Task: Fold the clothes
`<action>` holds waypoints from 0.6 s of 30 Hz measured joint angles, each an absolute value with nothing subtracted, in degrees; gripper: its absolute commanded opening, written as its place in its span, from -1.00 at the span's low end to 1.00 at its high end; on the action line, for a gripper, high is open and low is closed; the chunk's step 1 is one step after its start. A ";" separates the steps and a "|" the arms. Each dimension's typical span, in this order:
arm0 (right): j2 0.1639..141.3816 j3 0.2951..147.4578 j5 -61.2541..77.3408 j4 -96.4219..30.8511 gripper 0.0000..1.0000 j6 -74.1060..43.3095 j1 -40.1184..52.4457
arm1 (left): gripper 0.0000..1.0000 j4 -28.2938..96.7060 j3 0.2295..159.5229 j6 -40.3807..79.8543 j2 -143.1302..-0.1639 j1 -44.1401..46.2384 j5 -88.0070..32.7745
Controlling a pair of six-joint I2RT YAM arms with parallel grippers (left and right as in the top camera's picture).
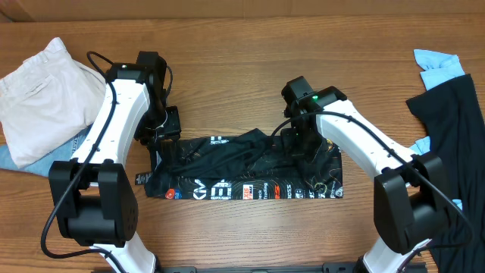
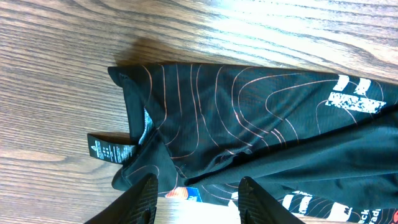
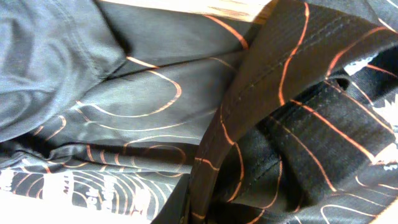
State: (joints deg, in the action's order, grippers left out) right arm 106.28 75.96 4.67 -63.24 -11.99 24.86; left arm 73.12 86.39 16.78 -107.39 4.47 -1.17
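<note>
I should lay the jersey's raised hem (image 3: 264, 74) down with my right gripper since it's twisted over bunched cloth, then regrip nearer the front corner and spread it flat.
The black jersey (image 1: 242, 171) with thin orange lines and white/red logos lies mid-table, folded into a long strip. My left gripper (image 1: 161, 135) hovers over its upper left corner. In the left wrist view its fingers (image 2: 199, 202) are open and empty above the jersey's left end (image 2: 249, 112), near a black label (image 2: 112, 149). My right gripper (image 1: 298, 144) is down on the strip's upper right part. In the right wrist view it (image 3: 205, 199) is shut on a raised fold of the jersey's hem (image 3: 249, 106); fabric fills that view.
Beige trousers (image 1: 42, 91) lie at the far left on a light-blue garment (image 1: 9, 158). A plain black garment (image 1: 455, 129) and a light-blue one (image 1: 439, 64) lie at the right edge. Bare wood shows in front of the jersey.
</note>
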 measured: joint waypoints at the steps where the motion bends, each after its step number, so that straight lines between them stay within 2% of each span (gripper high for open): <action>1: 106.34 75.96 4.93 -63.05 -0.85 -11.99 24.95 | -0.10 73.12 86.39 16.78 -107.39 4.47 -1.17; 9: 106.37 75.96 6.72 -62.96 -0.75 -11.97 25.28 | -0.10 73.12 86.39 16.78 -107.39 4.47 -1.17; 13: 106.37 75.96 7.51 -63.09 -0.57 -11.92 25.63 | -0.10 73.12 86.39 16.78 -107.39 4.47 -1.17; 18: 106.37 75.96 9.26 -64.07 -0.49 -11.92 26.70 | -0.10 73.12 86.39 16.78 -107.39 4.47 -1.17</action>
State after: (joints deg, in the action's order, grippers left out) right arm 106.37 75.96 9.26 -64.07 -11.92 26.70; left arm 73.12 86.39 16.78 -107.39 4.47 -1.17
